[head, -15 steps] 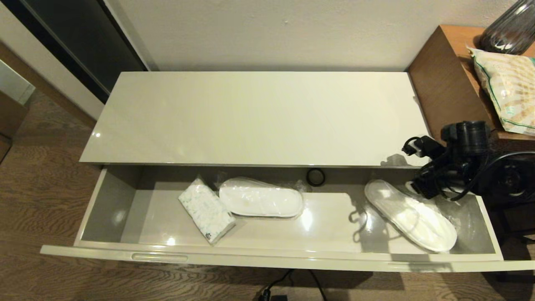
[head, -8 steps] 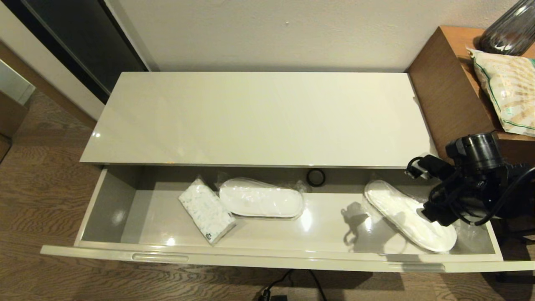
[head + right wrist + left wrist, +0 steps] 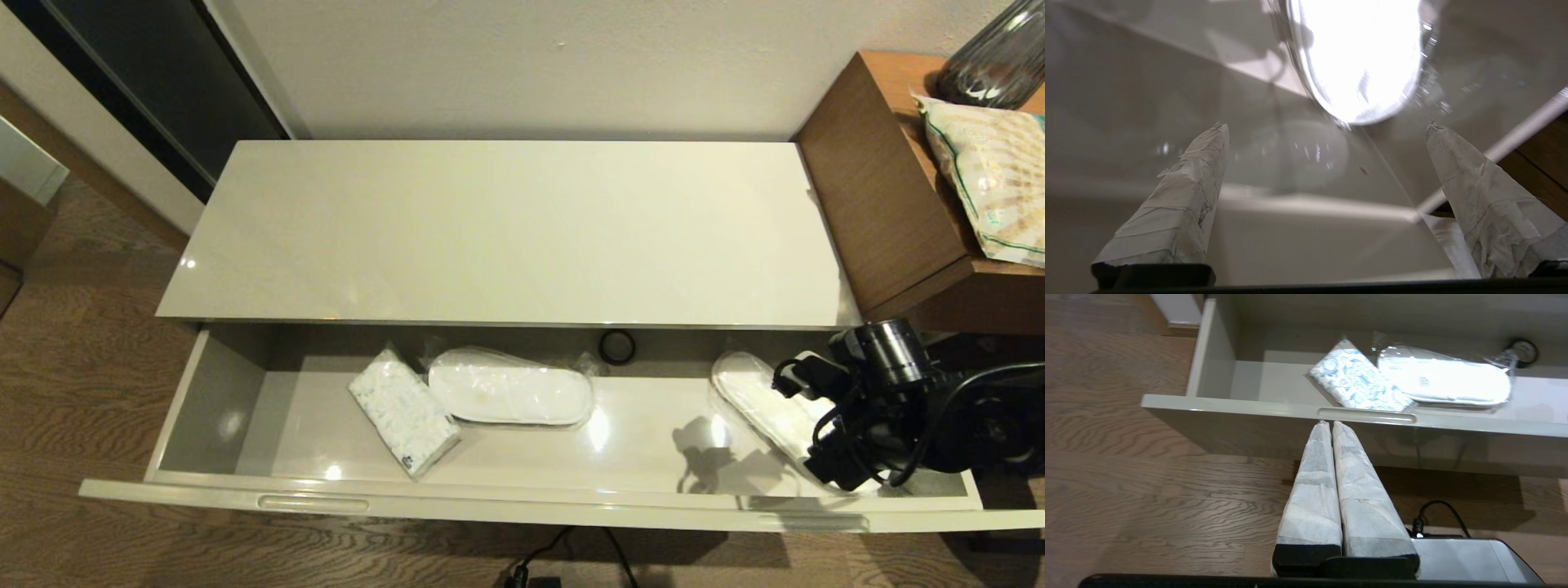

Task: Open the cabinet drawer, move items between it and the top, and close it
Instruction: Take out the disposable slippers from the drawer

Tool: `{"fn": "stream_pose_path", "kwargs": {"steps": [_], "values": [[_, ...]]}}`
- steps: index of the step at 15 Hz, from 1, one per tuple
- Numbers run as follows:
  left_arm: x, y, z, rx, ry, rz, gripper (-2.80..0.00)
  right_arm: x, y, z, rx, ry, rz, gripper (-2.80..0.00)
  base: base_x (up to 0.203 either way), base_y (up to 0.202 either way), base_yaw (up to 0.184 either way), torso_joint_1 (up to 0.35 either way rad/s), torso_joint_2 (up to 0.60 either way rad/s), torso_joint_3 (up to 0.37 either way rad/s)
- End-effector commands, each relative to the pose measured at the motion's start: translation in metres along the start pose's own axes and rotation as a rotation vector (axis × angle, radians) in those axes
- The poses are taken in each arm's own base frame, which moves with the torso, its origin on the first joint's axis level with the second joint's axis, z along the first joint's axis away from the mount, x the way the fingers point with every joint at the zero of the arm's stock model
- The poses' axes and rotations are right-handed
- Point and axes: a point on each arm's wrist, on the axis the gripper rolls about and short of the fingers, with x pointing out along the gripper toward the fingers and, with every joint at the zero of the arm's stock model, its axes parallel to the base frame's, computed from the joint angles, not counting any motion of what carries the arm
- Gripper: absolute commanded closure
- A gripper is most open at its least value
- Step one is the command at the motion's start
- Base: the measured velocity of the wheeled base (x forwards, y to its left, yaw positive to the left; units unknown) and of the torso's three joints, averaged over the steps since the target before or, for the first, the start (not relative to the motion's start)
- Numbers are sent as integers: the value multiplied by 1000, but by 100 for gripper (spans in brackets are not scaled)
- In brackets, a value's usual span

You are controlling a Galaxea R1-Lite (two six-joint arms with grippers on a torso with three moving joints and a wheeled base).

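Observation:
The slipper pair ahead has my right gripper's open fingers lined up with both sides of its toe point(image 3: 1361, 100). My right gripper should now move along the slipper pair and close across its middle point(image 3: 776, 412).
The cabinet drawer point(image 3: 522, 508) is pulled fully out below the bare cream-white top point(image 3: 506, 229). One wrapped slipper pair point(image 3: 510, 394) lies in the drawer's middle. A second slipper pair point(image 3: 755, 400) lies at the right, its near end hidden under my right arm point(image 3: 861, 429). My right gripper point(image 3: 1327, 126) hangs open well above the drawer floor by the front right corner, and the toe of that slipper pair point(image 3: 1359, 61) lies just beyond its fingertips, untouched. My left gripper point(image 3: 1330, 424) is shut and empty, in front of the drawer's face just below the left slot point(image 3: 1366, 415).
A patterned tissue pack point(image 3: 404, 418) lies left of the middle slippers. A black ring point(image 3: 617, 346) sits at the drawer's back wall. The brown wooden side table point(image 3: 882, 188) stands at the right with a snack bag point(image 3: 992, 175) and a dark vase point(image 3: 992, 57). A cable point(image 3: 563, 547) lies on the floor.
My right arm has come down from the top's right edge into the drawer and moved toward its front, over the right slipper pair. Nothing else has moved.

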Motion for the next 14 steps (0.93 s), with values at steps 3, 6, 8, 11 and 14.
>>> {"fn": "stream_pose_path", "kwargs": {"steps": [3,6,8,11,14], "values": [[0,0,0,0,1,2,0,86,21,24,14,-46,-35,-280,0,0,0,0,0,0],[0,0,0,0,1,2,0,114,24,35,6,-82,-50,-280,0,0,0,0,0,0],[0,0,0,0,1,2,0,121,27,37,9,-90,-53,-280,0,0,0,0,0,0],[0,0,0,0,1,2,0,130,22,33,29,-108,-77,-280,0,0,0,0,0,0],[0,0,0,0,1,2,0,148,17,34,37,-178,-141,-280,0,0,0,0,0,0]]}}
